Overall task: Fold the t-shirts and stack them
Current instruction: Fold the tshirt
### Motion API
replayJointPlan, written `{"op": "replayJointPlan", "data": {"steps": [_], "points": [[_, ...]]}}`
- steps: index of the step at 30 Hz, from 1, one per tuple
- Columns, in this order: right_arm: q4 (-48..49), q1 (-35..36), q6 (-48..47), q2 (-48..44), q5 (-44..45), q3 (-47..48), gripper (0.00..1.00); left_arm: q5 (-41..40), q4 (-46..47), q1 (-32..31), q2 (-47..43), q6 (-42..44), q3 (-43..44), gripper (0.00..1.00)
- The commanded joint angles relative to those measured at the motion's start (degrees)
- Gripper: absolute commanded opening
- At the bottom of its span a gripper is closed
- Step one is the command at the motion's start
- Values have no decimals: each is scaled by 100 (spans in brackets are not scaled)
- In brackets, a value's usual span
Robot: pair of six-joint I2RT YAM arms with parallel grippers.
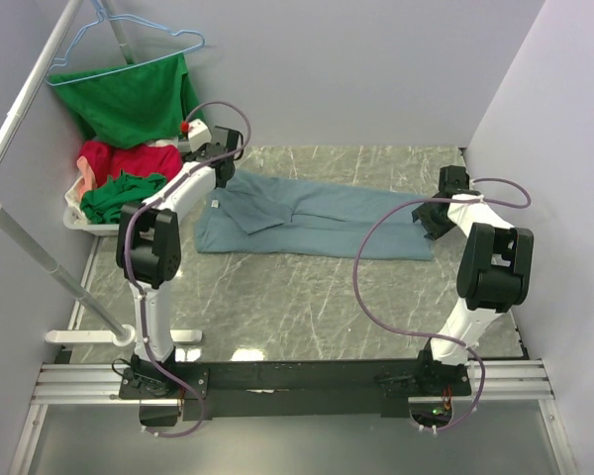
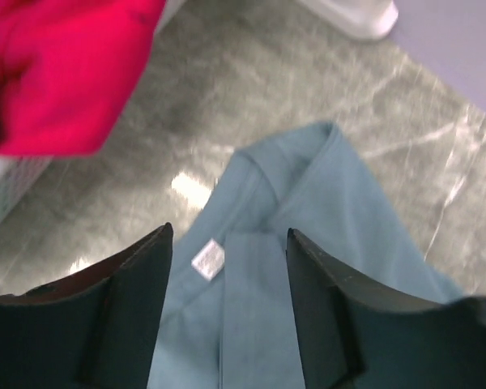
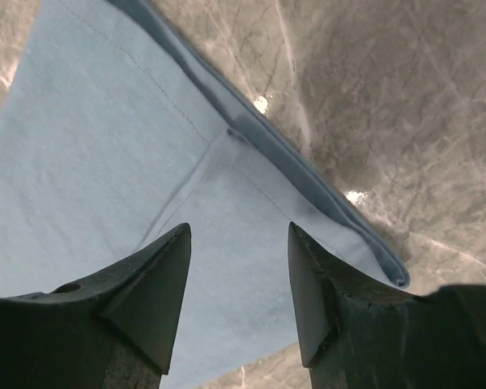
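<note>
The grey-blue sleeve (image 1: 257, 211) is lying over the folded part of the t-shirt, and its cuff corner (image 1: 249, 233) is free on top, so my left gripper keeps going toward that corner until it closes there.
A grey-blue t-shirt (image 1: 312, 220) lies stretched sideways across the far half of the marble table (image 1: 307, 297), folded lengthwise into a long strip. My left gripper (image 1: 225, 170) hovers over its collar end, open, with the collar and white label (image 2: 208, 259) showing between the fingers (image 2: 138, 284). Over the hem end at the right, my right gripper (image 1: 438, 211) is open too, above the hem corner (image 3: 251, 267); nothing is held between its jaws. A red t-shirt (image 1: 129, 161) and a dark green t-shirt (image 1: 121, 193) sit heaped in the white basket (image 1: 79, 220) at the far left.
Another green shirt (image 1: 134, 99) hangs on a blue hanger (image 1: 129, 45) from the white rail (image 1: 25, 109) at the back left. The red cloth (image 2: 61, 73) fills the left wrist view's upper left. Enclosure walls close in both sides.
</note>
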Motion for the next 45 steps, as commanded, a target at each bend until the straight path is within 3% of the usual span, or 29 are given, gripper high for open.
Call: {"op": "replayJointPlan", "data": {"steps": [1, 6, 11, 17, 25, 45], "points": [[127, -48, -118, -306, 304, 139, 59, -62, 276, 54, -45, 218, 360, 64], [136, -21, -188, -693, 435, -80, 59, 526, 479, 27, -625, 157, -527, 64], [136, 154, -258, -1132, 655, -406, 59, 1676, 461, -87, -1311, 139, -1458, 62], [118, 304, -285, -1361, 638, -696, 58, 2619, 391, -420, -1672, -107, -2005, 60], [189, 427, -259, -1467, 515, -951, 58, 2795, 197, -825, -1391, -476, -2057, 54], [206, 427, -294, -1370, 488, -1004, 57, 2057, -391, -1089, -846, -995, -2049, 48]]}}
